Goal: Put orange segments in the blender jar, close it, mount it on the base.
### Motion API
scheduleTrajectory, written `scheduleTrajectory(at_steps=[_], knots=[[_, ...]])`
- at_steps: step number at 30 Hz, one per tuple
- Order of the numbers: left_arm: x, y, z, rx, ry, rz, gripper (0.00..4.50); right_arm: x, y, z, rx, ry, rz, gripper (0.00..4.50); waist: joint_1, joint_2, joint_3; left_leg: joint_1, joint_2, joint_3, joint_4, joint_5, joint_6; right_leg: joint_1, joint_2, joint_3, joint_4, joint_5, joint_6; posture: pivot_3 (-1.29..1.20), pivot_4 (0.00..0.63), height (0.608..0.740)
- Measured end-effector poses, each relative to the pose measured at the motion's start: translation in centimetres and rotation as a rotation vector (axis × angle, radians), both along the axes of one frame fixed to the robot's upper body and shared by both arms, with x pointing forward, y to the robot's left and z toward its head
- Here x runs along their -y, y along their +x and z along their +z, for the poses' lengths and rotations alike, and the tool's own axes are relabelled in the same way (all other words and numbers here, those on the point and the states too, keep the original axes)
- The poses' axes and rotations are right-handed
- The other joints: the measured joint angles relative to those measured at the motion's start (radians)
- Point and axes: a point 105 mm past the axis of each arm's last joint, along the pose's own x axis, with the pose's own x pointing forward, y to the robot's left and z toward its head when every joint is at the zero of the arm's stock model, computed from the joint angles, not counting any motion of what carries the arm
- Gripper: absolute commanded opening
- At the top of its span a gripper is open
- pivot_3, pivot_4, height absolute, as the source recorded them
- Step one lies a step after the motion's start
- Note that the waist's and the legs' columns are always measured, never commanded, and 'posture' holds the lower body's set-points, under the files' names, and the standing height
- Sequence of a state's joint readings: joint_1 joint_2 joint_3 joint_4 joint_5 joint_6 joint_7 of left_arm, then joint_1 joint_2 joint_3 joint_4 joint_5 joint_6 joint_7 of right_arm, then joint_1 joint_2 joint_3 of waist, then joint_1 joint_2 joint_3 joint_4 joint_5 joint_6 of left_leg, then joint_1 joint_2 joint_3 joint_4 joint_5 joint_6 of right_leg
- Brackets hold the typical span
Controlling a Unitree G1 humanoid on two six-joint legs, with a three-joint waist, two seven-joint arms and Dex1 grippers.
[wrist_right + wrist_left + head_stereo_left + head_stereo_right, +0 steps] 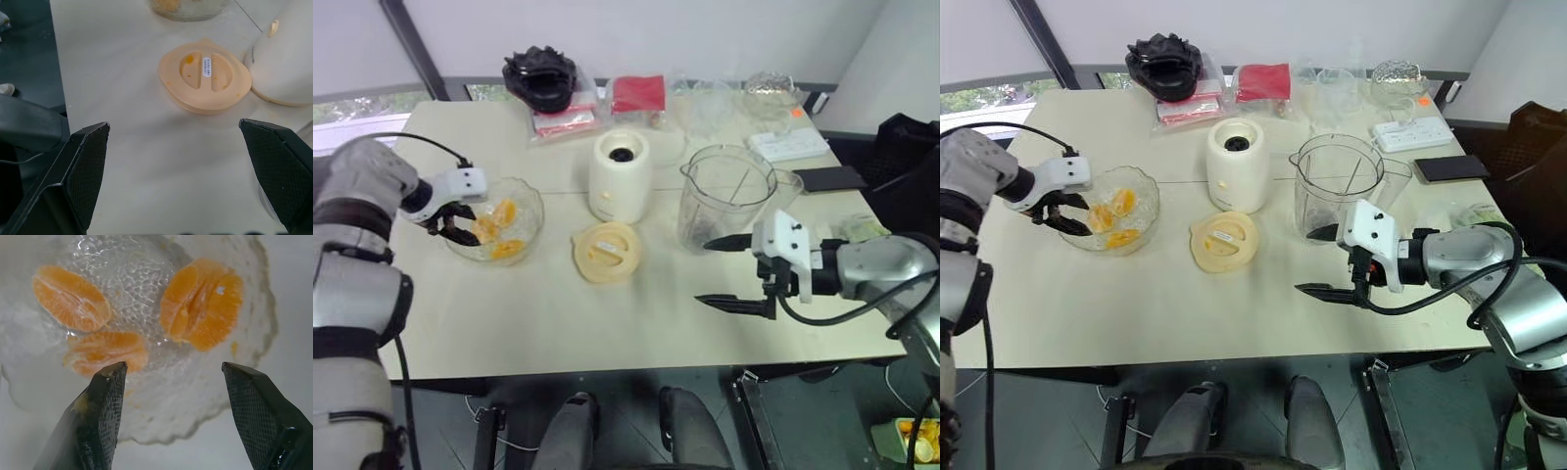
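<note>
The biggest orange segment point(507, 249) lies clear of the others and is narrower than the open fingers, so the robot's left gripper should keep going down and close around its sides point(201, 304).
Three orange segments point(203, 303) lie in a shallow cut-glass bowl point(530, 203) at the table's left. My left gripper point(460, 223) hangs open at the bowl's left rim, fingers pointing down over the fruit, nothing between them. The clear blender jar point(725, 199) stands upright without its lid at centre right. The cream base point(619, 176) with its black socket stands at the centre. In front of the jar, my right gripper point(729, 273) is wide open and empty, above the table.
A flat round cream lid point(605, 252) lies in front of the base. Along the back edge are a black object point(541, 78), a red packet point(638, 93), clear cups point(705, 108) and a power strip point(788, 144). A phone point(829, 178) lies at the right.
</note>
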State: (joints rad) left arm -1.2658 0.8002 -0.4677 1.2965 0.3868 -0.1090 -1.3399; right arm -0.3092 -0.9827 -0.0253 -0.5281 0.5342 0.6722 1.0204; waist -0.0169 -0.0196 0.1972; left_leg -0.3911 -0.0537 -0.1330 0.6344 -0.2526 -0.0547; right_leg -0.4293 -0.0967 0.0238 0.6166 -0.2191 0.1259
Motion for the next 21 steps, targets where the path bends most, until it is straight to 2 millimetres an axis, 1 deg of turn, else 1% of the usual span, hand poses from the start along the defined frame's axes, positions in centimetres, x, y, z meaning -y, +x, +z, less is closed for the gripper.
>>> scheduleTrajectory(at_steps=[2,5,11,18,21], knots=[[0.2,0.1,-0.7,-0.013,0.039,-0.013,3.23,0.2,0.0,0.2,0.008,-0.001,-0.008,4.42,-0.001,0.000,0.000,0.000,0.000,0.000,0.001,0.000,0.000,0.000,0.000,0.000,0.000,0.000,0.000,0.00,0.150,0.740],[0.3,0.2,-1.2,-0.020,0.065,-0.015,3.23,0.3,0.0,0.5,0.021,-0.004,-0.017,4.42,-0.001,-0.001,0.000,0.000,0.000,0.000,0.001,0.000,0.000,0.000,0.000,0.000,0.001,0.000,0.000,0.00,0.150,0.740],[1.2,0.5,-1.9,-0.027,0.080,-0.044,3.23,0.3,0.1,0.5,0.035,-0.005,-0.037,4.42,0.002,-0.001,0.000,-0.001,0.000,0.000,0.004,0.000,0.000,0.000,0.000,0.000,0.002,0.001,0.001,0.00,0.150,0.740],[2.8,0.5,-2.7,-0.073,0.048,-0.069,3.23,0.2,-0.1,0.3,0.045,-0.006,-0.050,4.42,0.001,-0.001,0.000,-0.002,-0.001,0.000,0.012,-0.001,0.002,0.000,0.000,0.000,0.007,0.001,0.002,0.00,0.150,0.740],[2.8,0.5,-2.8,-0.077,0.052,-0.070,3.23,0.1,-0.1,0.4,0.060,-0.006,-0.054,4.42,-0.002,-0.001,0.000,-0.002,-0.001,0.000,0.013,-0.001,0.002,0.000,0.000,0.000,0.008,0.001,0.002,0.00,0.150,0.740]])
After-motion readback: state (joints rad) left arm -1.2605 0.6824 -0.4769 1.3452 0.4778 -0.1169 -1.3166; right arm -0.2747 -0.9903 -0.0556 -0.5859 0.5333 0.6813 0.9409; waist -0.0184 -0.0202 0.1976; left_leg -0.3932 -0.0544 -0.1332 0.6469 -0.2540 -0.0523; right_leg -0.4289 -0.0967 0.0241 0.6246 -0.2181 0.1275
